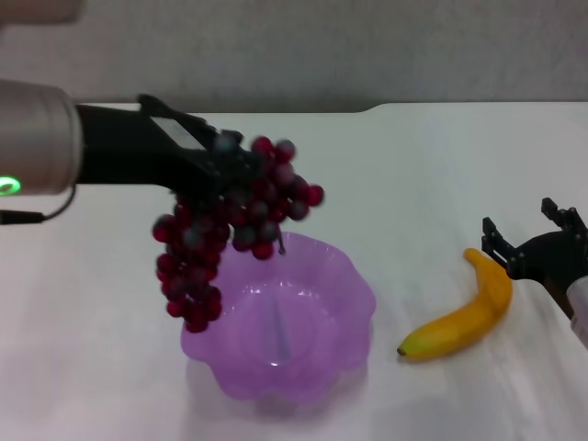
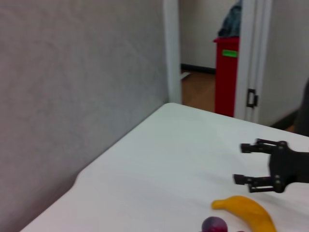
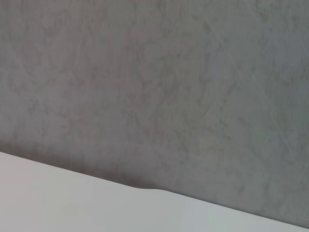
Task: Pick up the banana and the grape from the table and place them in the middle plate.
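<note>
The grape's lower berries (image 1: 195, 308) hang over the plate's rim, so the robot's left gripper goes on bringing the grape down toward the plate's open middle (image 1: 278, 322) until every berry is inside.
My left gripper (image 1: 216, 170) is shut on the grape (image 1: 230, 225), a long bunch of dark red berries hanging in the air over the left rim of the middle plate (image 1: 354, 294), a translucent purple scalloped bowl. One berry of the grape (image 2: 214, 224) shows in the left wrist view. The banana (image 1: 459, 322) lies on the white table (image 1: 413, 175) to the right of the plate. My right gripper (image 1: 525, 231) stands open just past the banana's far end, also seen as the right gripper (image 2: 246, 163) beside the banana (image 2: 248, 212).
A grey wall (image 3: 154, 87) runs behind the table's notched far edge (image 1: 367, 110). In the left wrist view a doorway shows with a red bin (image 2: 227, 77) beyond it.
</note>
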Robot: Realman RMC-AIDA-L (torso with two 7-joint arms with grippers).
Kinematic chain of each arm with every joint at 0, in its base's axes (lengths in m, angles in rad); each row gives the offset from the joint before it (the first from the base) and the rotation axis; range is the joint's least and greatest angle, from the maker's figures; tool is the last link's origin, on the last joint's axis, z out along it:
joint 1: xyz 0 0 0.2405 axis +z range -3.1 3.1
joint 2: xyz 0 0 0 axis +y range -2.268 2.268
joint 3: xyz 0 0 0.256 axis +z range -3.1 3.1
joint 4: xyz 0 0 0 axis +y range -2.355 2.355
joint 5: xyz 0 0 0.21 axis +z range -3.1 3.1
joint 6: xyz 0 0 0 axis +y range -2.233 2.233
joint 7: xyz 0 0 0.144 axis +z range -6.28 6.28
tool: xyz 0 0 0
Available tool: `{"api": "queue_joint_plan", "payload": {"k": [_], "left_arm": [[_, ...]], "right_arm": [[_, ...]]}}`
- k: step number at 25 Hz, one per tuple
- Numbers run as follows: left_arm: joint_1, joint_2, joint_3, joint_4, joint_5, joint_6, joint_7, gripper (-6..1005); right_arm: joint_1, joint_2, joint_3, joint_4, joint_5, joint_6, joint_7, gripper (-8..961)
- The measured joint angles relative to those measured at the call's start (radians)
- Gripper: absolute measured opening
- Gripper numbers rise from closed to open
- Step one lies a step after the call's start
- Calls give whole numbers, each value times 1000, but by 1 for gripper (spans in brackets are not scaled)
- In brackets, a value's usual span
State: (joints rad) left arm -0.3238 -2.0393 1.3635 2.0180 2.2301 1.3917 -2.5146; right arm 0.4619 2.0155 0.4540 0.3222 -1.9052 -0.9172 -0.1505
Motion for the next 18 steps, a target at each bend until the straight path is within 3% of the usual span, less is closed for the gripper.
{"api": "queue_joint_plan", "payload": {"k": [4,10,18], "left_arm": [[2,0,85,-60,21,-76,0,261],[-28,0,143,-140,22,-129,7,256],[-42,-2,283,-343,127,-311,20,256]], "right_arm": [[1,0,0,2,0,-2,0,889],[4,0,0,5,0,-2,0,889],[4,0,0,2,0,0,4,889]]}}
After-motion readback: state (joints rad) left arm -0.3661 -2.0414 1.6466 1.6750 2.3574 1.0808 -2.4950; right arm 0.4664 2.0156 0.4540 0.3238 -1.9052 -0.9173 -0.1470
